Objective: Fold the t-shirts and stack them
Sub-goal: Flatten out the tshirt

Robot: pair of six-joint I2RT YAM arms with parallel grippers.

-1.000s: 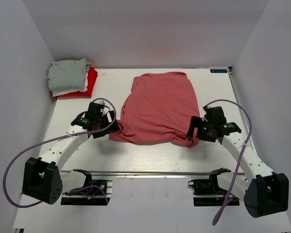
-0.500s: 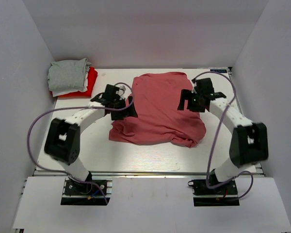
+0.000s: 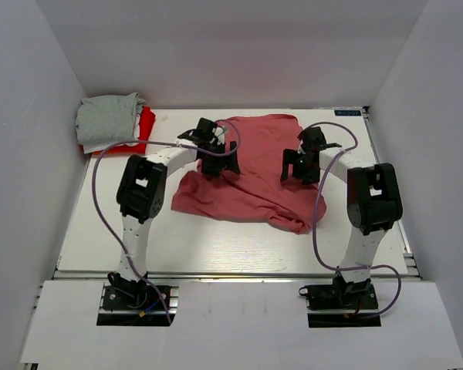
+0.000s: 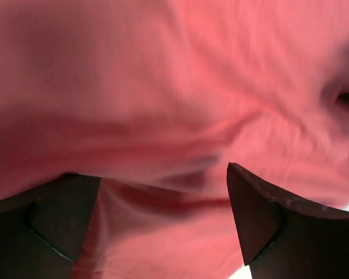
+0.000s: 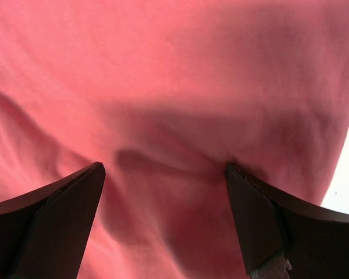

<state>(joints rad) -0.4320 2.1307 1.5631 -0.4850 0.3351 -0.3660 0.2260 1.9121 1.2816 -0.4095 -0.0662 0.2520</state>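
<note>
The robot's left gripper is over the t-shirt's inner folds (image 3: pixel 230 182) while the t-shirt's near edge lies crooked, so it should move back and pinch that edge (image 3: pixel 188 208) to make it straight.
The salmon-pink t-shirt (image 3: pixel 255 173) lies rumpled on the middle of the white table (image 3: pixel 139 231), its near edge bunched up. My left gripper (image 3: pixel 218 160) is over the shirt's left part and my right gripper (image 3: pixel 299 166) over its right part. In the left wrist view the open gripper (image 4: pixel 157 200) has pink cloth (image 4: pixel 174 87) bulging between its dark fingers (image 4: pixel 262 221). In the right wrist view the gripper (image 5: pixel 163 180) is also wide open over pink cloth (image 5: pixel 174 75), fingers (image 5: pixel 267 221) apart. Neither gripper pinches anything that I can see.
A stack of folded shirts sits at the table's far left corner: light grey (image 3: pixel 106 117) on top, a white one under it (image 3: pixel 108 143), bright red (image 3: pixel 143 128) at the bottom. White walls close in the table on three sides.
Both grippers have swung from the shirt's near corners away from the bases and inward, onto the shirt's middle. The shirt's near edge has shifted and bunched slightly.
</note>
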